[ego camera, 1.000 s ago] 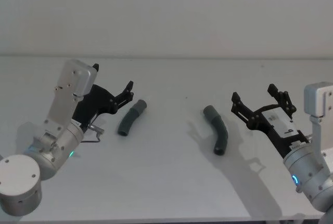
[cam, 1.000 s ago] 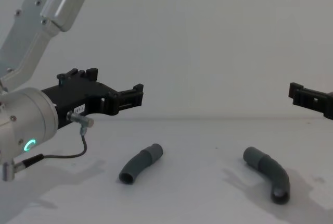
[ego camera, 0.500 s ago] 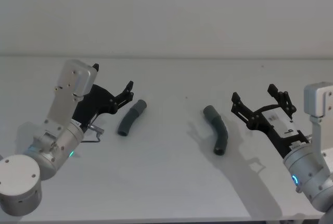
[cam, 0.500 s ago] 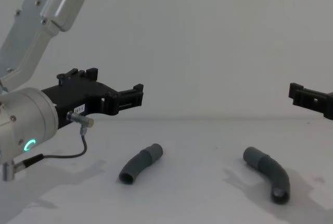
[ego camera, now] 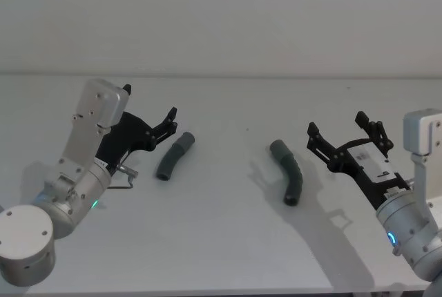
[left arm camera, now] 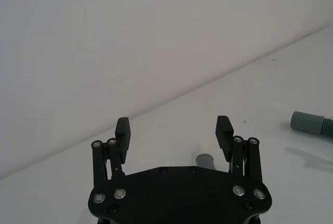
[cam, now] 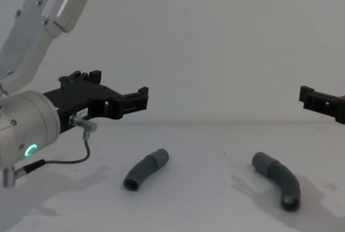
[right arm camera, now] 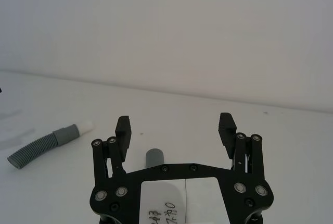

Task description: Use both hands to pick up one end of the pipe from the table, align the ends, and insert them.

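The dark grey pipe piece [cam: 146, 169] has an even curve and the pipe piece's opening [cam: 131, 184] is round, so I expect its tail to stay stiff when I pick it up with my left gripper.
Two dark grey bent pipe pieces lie apart on the table [ego camera: 221, 242]. The left piece [ego camera: 174, 156] [cam: 144, 169] lies just right of my left gripper [ego camera: 149, 101] [cam: 121, 84], which hovers above the table, open and holding nothing. In the left wrist view its cuff [left arm camera: 206, 160] peeks out below the left gripper [left arm camera: 173, 125]. The right piece [ego camera: 289, 179] [cam: 277, 178] lies left of my right gripper [ego camera: 336, 123], also open, raised and holding nothing. In the right wrist view its cuff [right arm camera: 154, 158] shows beneath the right gripper [right arm camera: 175, 123].
A thin grey cable [cam: 70, 159] loops from the left wrist down toward the table. A plain pale wall [ego camera: 221, 21] stands behind the table's far edge. The far pipe piece also shows in each wrist view [left arm camera: 311, 124] [right arm camera: 44, 145].
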